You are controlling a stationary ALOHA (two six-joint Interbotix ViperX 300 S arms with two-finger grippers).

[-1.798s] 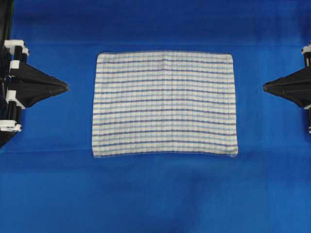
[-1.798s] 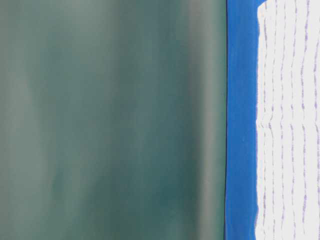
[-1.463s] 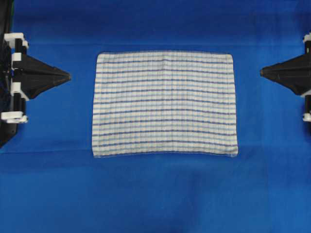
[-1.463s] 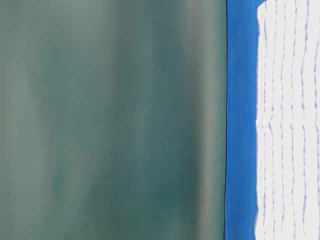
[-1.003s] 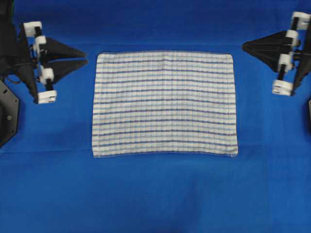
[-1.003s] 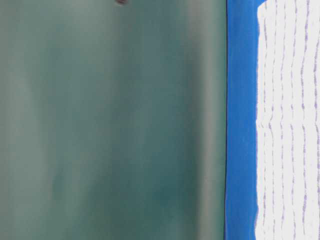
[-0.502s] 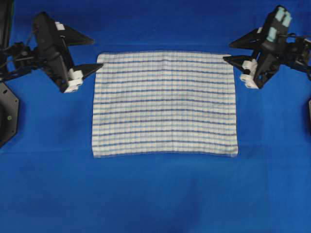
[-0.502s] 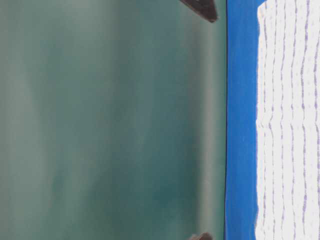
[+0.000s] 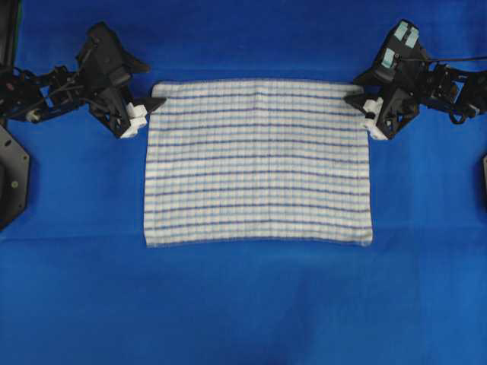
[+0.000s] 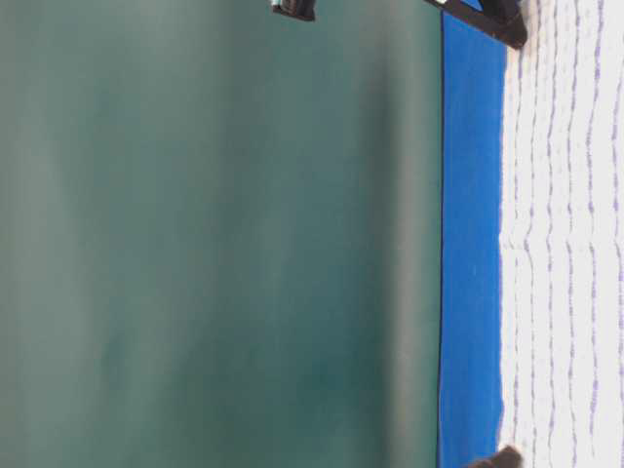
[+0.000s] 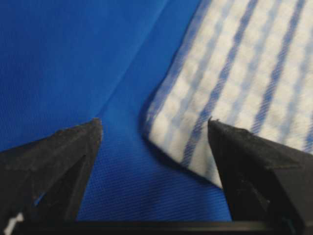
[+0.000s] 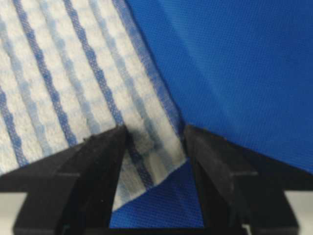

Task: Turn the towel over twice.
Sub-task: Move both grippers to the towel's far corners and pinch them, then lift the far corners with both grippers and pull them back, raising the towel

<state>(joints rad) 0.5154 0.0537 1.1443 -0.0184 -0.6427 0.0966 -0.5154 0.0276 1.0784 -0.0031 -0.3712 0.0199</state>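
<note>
My grippers will have the towel [image 9: 257, 161] hanging down as one wide, open sheet when they lift it, because both far corners [image 9: 356, 90] are between their fingers.
The towel [image 9: 259, 163] lies flat on the blue table covering, white with thin blue stripes. My left gripper [image 9: 154, 85] is at its far left corner, jaws open. In the left wrist view the corner of the towel [image 11: 234, 73] lies between the spread fingers of the left gripper [image 11: 154, 122], nearer the right-hand one. My right gripper [image 9: 354, 87] is at the far right corner, also open. In the right wrist view that corner of the towel [image 12: 63, 73] reaches into the gap of the right gripper [image 12: 155, 128], unclamped. At table level the towel [image 10: 565, 244] lies flat.
The blue table covering [image 9: 243, 304] spreads wide on all sides of the towel, with faint creases. Black arm bases sit at the left edge [image 9: 11, 175] and the right edge [image 9: 484, 175]. A plain green backdrop [image 10: 214, 244] stands behind the table.
Both grippers have opened and swung in from the table's sides to the towel's two far corners, coming down low. The towel has not moved.
</note>
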